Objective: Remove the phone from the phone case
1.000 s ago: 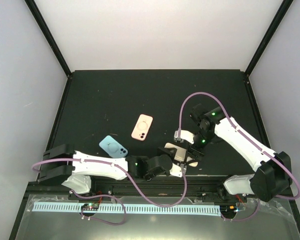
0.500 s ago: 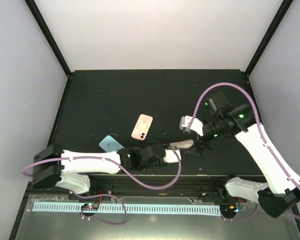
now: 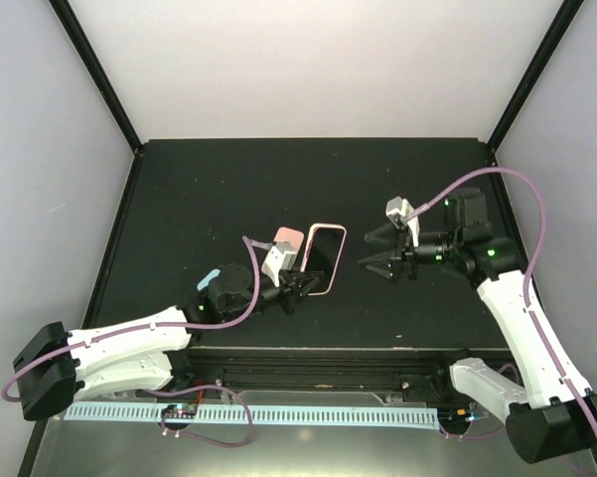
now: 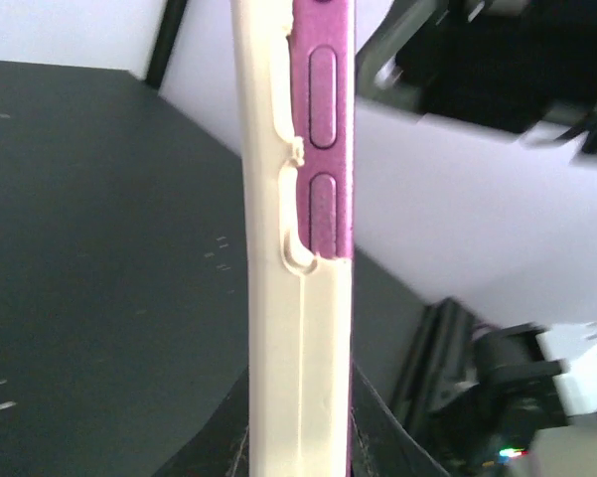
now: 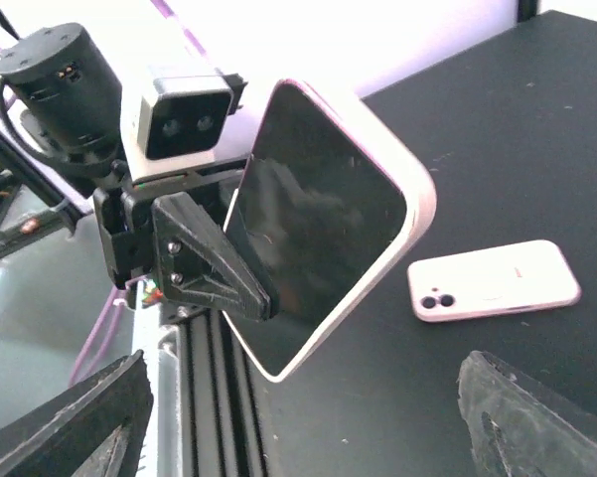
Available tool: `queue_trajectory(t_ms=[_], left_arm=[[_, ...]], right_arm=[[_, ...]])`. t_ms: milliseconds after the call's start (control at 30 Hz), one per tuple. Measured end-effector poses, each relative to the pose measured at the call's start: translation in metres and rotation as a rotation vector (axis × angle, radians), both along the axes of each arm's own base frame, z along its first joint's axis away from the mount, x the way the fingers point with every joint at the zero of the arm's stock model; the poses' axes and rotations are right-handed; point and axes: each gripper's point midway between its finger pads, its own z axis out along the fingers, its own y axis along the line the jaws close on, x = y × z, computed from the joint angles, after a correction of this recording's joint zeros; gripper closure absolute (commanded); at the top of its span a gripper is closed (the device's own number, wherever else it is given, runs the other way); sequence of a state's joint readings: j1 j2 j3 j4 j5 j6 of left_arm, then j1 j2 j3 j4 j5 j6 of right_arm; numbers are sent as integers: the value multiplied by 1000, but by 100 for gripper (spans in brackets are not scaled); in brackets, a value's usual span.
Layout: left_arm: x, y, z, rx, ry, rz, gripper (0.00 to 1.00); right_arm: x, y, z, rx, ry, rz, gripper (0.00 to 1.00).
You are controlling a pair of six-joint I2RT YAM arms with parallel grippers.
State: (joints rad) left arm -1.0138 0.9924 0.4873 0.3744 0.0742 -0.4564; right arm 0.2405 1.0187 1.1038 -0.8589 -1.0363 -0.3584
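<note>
The phone is in my left gripper, held by its lower end [image 3: 315,288], so my right gripper should keep its far edge [image 3: 342,244] steady while my left gripper grips it higher up.
My left gripper [image 3: 298,286] is shut on the lower end of the phone in its cream case [image 3: 324,260] and holds it up above the black table, dark screen facing the right arm. In the left wrist view the phone [image 4: 300,248] stands edge-on: cream case on the left, purple phone edge with side buttons on the right, the case lip partly peeled off. My right gripper [image 3: 375,251] is open and empty, just right of the phone and pointing at it. In the right wrist view the cased phone [image 5: 318,224] sits ahead between my wide-open fingers [image 5: 79,417].
A pink phone [image 3: 287,238] lies on the table behind the left wrist; it also shows in the right wrist view [image 5: 492,283]. A light blue phone [image 3: 209,279] lies partly under the left arm. The table's front rail [image 3: 328,373] runs along the near edge.
The left gripper has taken the cased phone over from the right gripper. The right gripper has drawn back to the right, away from the phone, and stands open.
</note>
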Motion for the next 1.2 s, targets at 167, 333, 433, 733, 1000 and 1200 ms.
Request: queue_trajectory(t_ms=[167, 333, 433, 733, 1000, 1200], left_arm=[[-15, -8, 27, -167, 48, -94, 96], [-27, -16, 52, -283, 48, -181, 96], [-29, -22, 49, -295, 69, -212, 96], [-37, -29, 59, -336, 67, -284, 85], [-36, -28, 61, -306, 40, -295, 38], [-15, -5, 88, -263, -42, -230, 41]], right_arm=[[-12, 8, -6, 136, 79, 51, 26], [-14, 15, 13, 217, 89, 133, 41], [-20, 20, 18, 237, 101, 182, 53], [-24, 24, 26, 250, 88, 200, 88], [-27, 25, 24, 243, 79, 210, 95], [-29, 23, 6, 189, 70, 199, 95]])
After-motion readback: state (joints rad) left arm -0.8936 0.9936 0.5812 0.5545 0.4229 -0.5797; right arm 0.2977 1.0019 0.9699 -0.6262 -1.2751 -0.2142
